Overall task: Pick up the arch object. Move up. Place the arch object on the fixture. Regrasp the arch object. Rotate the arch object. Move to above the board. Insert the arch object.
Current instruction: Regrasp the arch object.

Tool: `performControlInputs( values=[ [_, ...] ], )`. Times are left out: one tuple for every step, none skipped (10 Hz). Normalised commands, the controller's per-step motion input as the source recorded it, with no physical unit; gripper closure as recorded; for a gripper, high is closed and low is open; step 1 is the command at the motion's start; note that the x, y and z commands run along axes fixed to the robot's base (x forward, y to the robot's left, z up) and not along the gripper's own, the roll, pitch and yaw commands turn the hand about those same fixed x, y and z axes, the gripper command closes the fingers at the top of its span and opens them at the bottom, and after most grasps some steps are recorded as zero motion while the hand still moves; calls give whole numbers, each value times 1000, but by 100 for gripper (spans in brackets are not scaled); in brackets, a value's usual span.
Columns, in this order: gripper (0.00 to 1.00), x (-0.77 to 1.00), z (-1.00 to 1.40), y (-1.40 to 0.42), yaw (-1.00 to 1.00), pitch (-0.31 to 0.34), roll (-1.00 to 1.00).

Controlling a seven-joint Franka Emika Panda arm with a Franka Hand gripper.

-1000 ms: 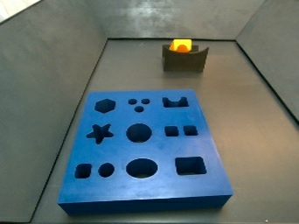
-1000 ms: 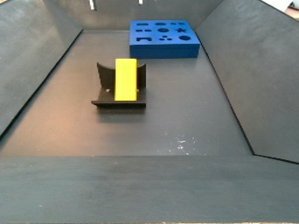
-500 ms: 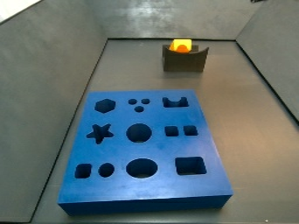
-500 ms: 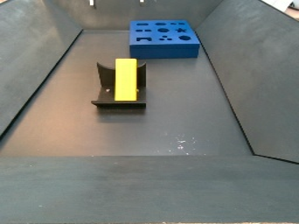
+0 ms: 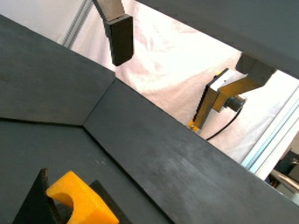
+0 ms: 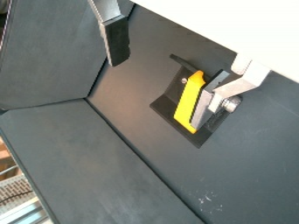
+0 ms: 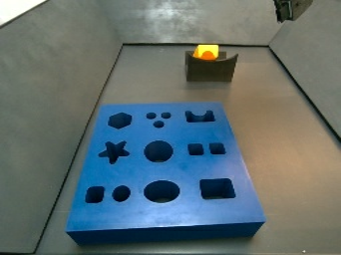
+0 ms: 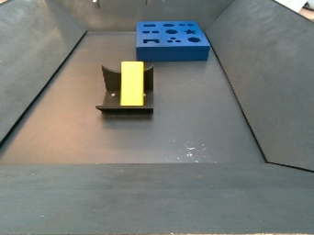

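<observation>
The fixture's sides spread apart at the top. The arch object will therefore come loose as I lift it and leave the fixture behind.
The yellow arch object stands upright in the dark fixture at the far end of the floor, and shows in both side views. The blue board with its shaped holes lies apart from the fixture. My gripper only peeks in at an upper corner of a side view, high above the floor. In both wrist views the gripper is open with nothing between its fingers, and the arch object sits well below it on the fixture.
Sloping dark walls enclose the floor on all sides. The board lies against the far end in a side view. Outside the wall, a wrist view shows a white sheet and a silver frame.
My gripper's edge has come further into view at the upper right corner of a side view. The arch object, fixture and board have not moved.
</observation>
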Motion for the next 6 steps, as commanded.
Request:
performControlInputs(
  values=[
    [0, 69, -4, -26, 154, 83, 201],
    [0, 31, -1000, 75, 150, 53, 115],
    [0, 35, -1000, 74, 153, 41, 109],
    [0, 46, -1000, 68, 149, 6, 98],
    [0, 53, -1000, 63, 139, -30, 89],
    [0, 62, -1000, 58, 117, -75, 76]
  ],
)
